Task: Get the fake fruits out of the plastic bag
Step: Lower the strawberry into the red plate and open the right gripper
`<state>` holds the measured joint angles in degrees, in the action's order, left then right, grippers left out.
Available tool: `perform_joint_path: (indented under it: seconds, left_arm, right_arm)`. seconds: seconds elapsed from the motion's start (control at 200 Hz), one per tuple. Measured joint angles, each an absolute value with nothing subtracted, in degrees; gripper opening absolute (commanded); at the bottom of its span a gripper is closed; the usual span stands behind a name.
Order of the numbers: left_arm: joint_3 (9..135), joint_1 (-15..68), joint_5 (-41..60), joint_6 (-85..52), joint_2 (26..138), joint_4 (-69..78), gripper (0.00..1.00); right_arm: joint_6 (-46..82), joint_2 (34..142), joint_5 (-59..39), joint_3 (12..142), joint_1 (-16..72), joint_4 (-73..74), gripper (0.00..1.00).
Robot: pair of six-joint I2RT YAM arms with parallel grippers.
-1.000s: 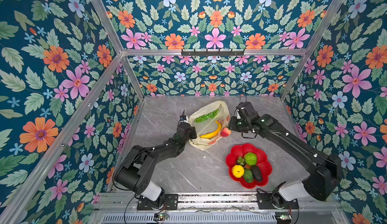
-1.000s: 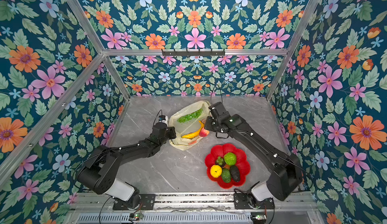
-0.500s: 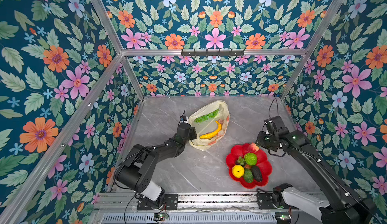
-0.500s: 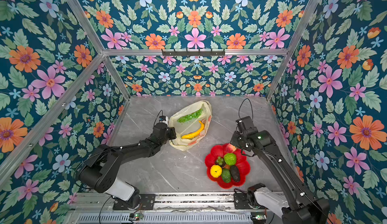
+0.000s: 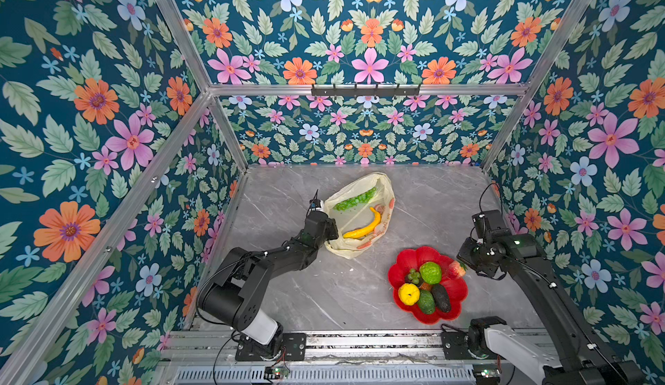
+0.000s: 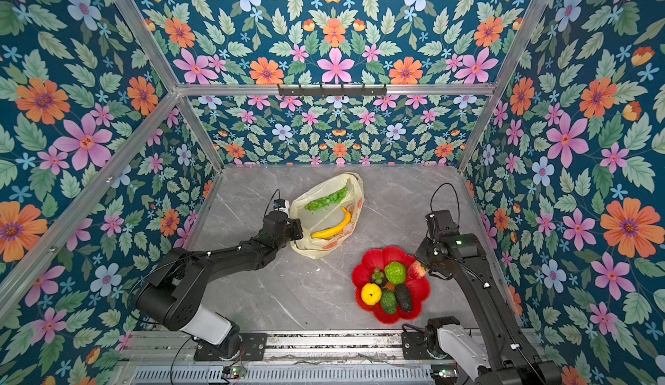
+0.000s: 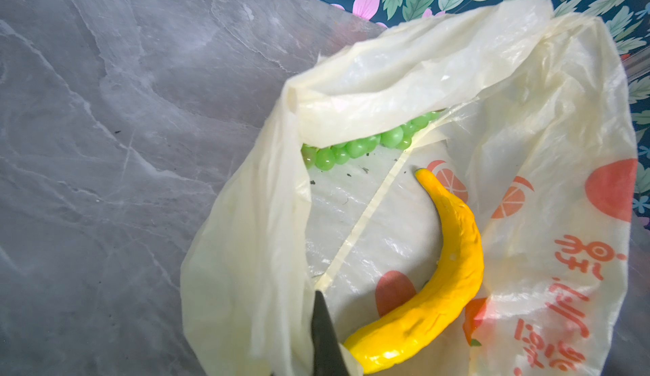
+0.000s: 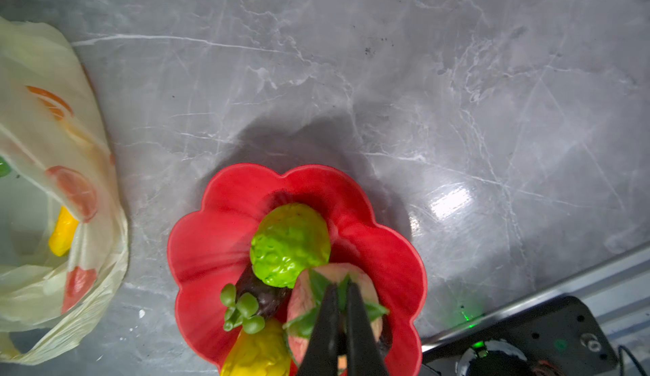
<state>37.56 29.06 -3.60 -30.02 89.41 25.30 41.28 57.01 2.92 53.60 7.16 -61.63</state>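
Note:
I should keep lowering the red strawberry [image 5: 456, 268] with my right gripper, as it hangs by its leaves above free space in the red dish [image 5: 454, 287], until it rests there.
The pale-yellow plastic bag [image 5: 376, 185] [image 6: 343, 185] lies open at mid-table. Inside it lie a yellow banana [image 5: 363, 226] [image 7: 450, 268] and a green grape bunch [image 5: 354, 199] [image 7: 355, 147]. My left gripper [image 5: 333, 233] [image 7: 318, 297] is shut on the bag's near rim. My right gripper [image 5: 464, 266] [image 8: 339, 290] is shut on the red strawberry [image 5: 455, 269] [image 8: 300, 298] by its green leaves, just above the right side of the red dish [image 5: 406, 260] [image 8: 218, 244].
In the dish lie a lime-green bumpy fruit [image 5: 430, 272] [image 8: 290, 246], a mangosteen [image 5: 414, 277], a lemon [image 5: 408, 294] and two dark avocados [image 5: 441, 297]. Flowered walls close in three sides. A metal rail [image 5: 360, 343] runs along the front edge.
My right gripper carried the strawberry from the bag's right side across and forward to the dish's right rim. The left gripper and the bag stayed put.

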Motion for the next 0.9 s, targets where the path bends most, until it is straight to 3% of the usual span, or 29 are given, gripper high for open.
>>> perform_joint_path:
  seconds: [0.9]
  left_arm:
    - [37.65,29.06,-3.81,-30.00,89.69,25.30,0.01]
  right_arm:
    - [46.39,54.89,4.08,38.87,9.85,-47.92,0.00]
